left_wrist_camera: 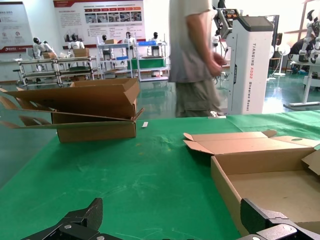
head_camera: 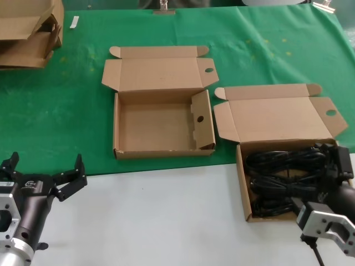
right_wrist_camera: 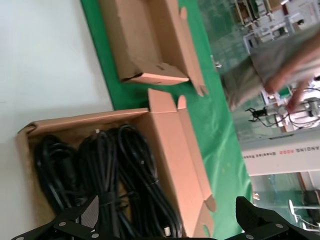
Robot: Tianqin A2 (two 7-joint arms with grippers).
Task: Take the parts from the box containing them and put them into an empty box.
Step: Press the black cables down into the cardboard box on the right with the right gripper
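The bundle will come out in one piece and leave its neighbours behind when the robot's gripper lifts it, because the middle cable bundle's loops (head_camera: 273, 185) lie gathered close together (head_camera: 286, 189).
Several black bundled cables, the parts (head_camera: 283, 180), lie in the box containing them (head_camera: 241, 183) at the right, its lid (head_camera: 277, 119) folded back. My right gripper (head_camera: 334, 165) hangs over that box's right side. In the right wrist view the gripper (right_wrist_camera: 170, 216) is open above the cable bundles (right_wrist_camera: 100, 165), holding nothing. The empty box (head_camera: 117, 127), with an upright holed inner flap (head_camera: 201, 119), sits in the middle of the green mat. Near the front left my left gripper (head_camera: 45, 166) is open and holds nothing. The left wrist view shows the empty box off to the right of this gripper (left_wrist_camera: 172, 212).
Open stacked cartons (head_camera: 28, 33) stand at the back left, seen also in the left wrist view as a carton pile (left_wrist_camera: 95, 107). The near part of the table is white (head_camera: 166, 216), and the green mat (head_camera: 66, 111) lies beyond it. A person (left_wrist_camera: 192, 55) stands behind the table.
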